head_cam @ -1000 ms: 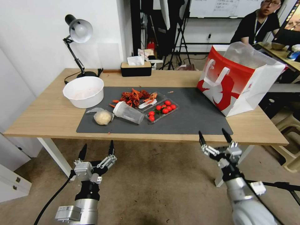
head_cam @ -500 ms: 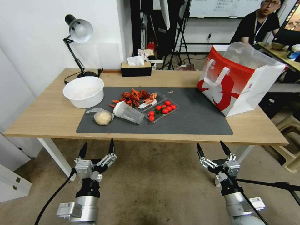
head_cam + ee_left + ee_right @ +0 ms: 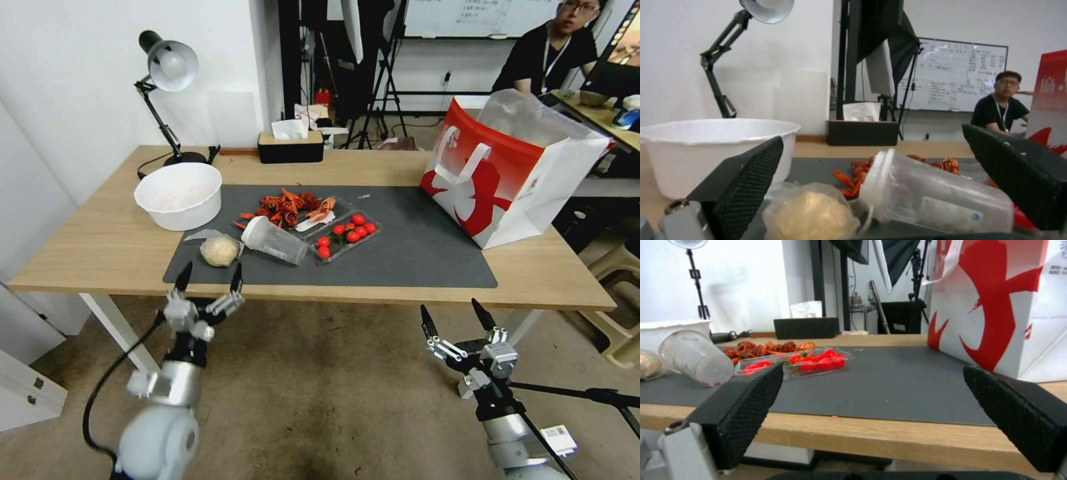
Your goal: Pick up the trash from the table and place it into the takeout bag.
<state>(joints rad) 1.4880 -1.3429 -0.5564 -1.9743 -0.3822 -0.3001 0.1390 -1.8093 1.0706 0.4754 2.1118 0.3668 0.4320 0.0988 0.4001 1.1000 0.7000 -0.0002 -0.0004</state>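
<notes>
My gripper will lift the bagged beige lump (image 3: 220,251), and the lump will stay wrapped and bring a tail of plastic along, because loose clear plastic (image 3: 203,235) spreads past it.
On the table's (image 3: 100,250) dark grey mat (image 3: 413,253) lies the trash: a bagged beige lump (image 3: 220,251), a clear lidded plastic cup (image 3: 273,241) on its side, and red crayfish shells (image 3: 288,205). A whitish bowl (image 3: 179,195) stands left of the mat. The red and white takeout bag (image 3: 507,177) stands open at the right end. My left gripper (image 3: 211,275) is open at the table's front edge, just before the lump (image 3: 809,213) and the cup (image 3: 929,200). My right gripper (image 3: 452,313) hangs open before the front edge, facing the bag (image 3: 996,306).
A clear tray of cherry tomatoes (image 3: 347,233) sits beside the shells. A black desk lamp (image 3: 167,73) and a black tissue box (image 3: 290,148) stand along the far edge. White table legs (image 3: 117,327) run down near my left arm. Stools (image 3: 620,280) stand at the right.
My left gripper has moved forward from in front of the table to its front edge near the lump. My right gripper dropped slightly and moved back.
</notes>
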